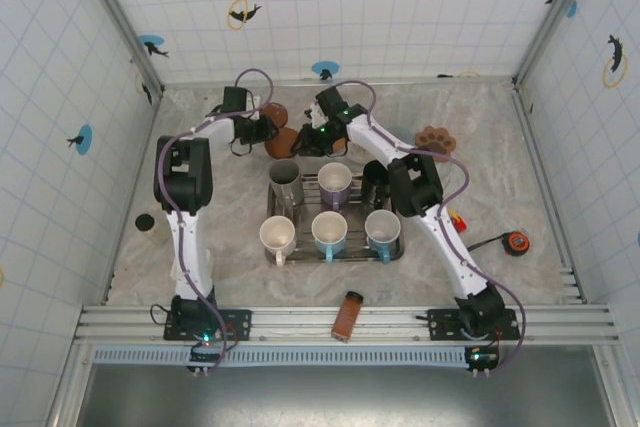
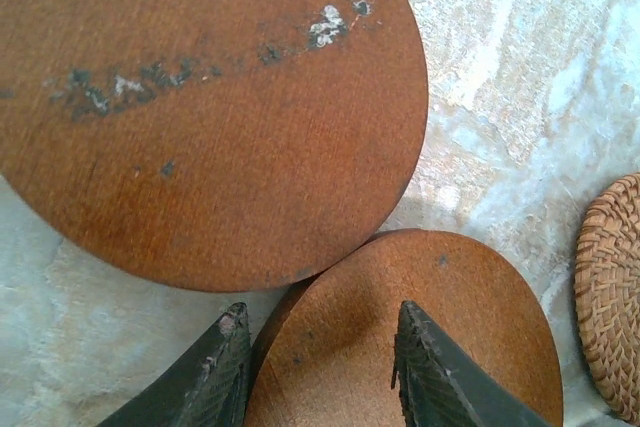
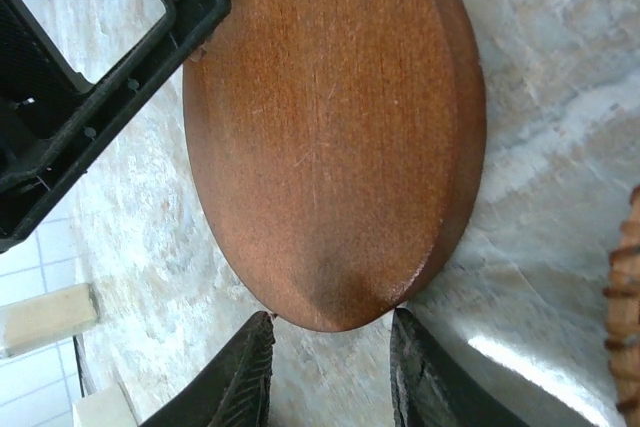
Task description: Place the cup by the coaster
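Observation:
The farther wooden coaster is crowding the nearer coaster's rim [image 2: 342, 259]. I should reach my left gripper around to the farther coaster's back edge [image 1: 278, 104] and pull that coaster aside.
Two round brown wooden coasters lie at the back middle, one [image 1: 276, 112] behind the other [image 1: 282, 143]. My left gripper [image 1: 262, 132] is open over the nearer coaster [image 2: 400, 327]. One of its fingers stands just off the rim and the other over the face, and the farther coaster [image 2: 200, 107] lies ahead. My right gripper [image 1: 305, 137] is open too, and its tips [image 3: 331, 319] stop short of the same coaster's [image 3: 330, 137] near edge; that coaster looks tilted. Several cups stand in a wire rack [image 1: 300, 255], among them a white cup [image 1: 277, 235] and a purple cup [image 1: 335, 183].
A woven coaster [image 2: 610, 297] lies just right of the wooden ones. A paw-shaped coaster [image 1: 435, 140] is at the back right. A tape measure [image 1: 515, 242] sits to the right, a small jar [image 1: 148, 224] to the left, and a brown bottle [image 1: 347, 315] on the front rail.

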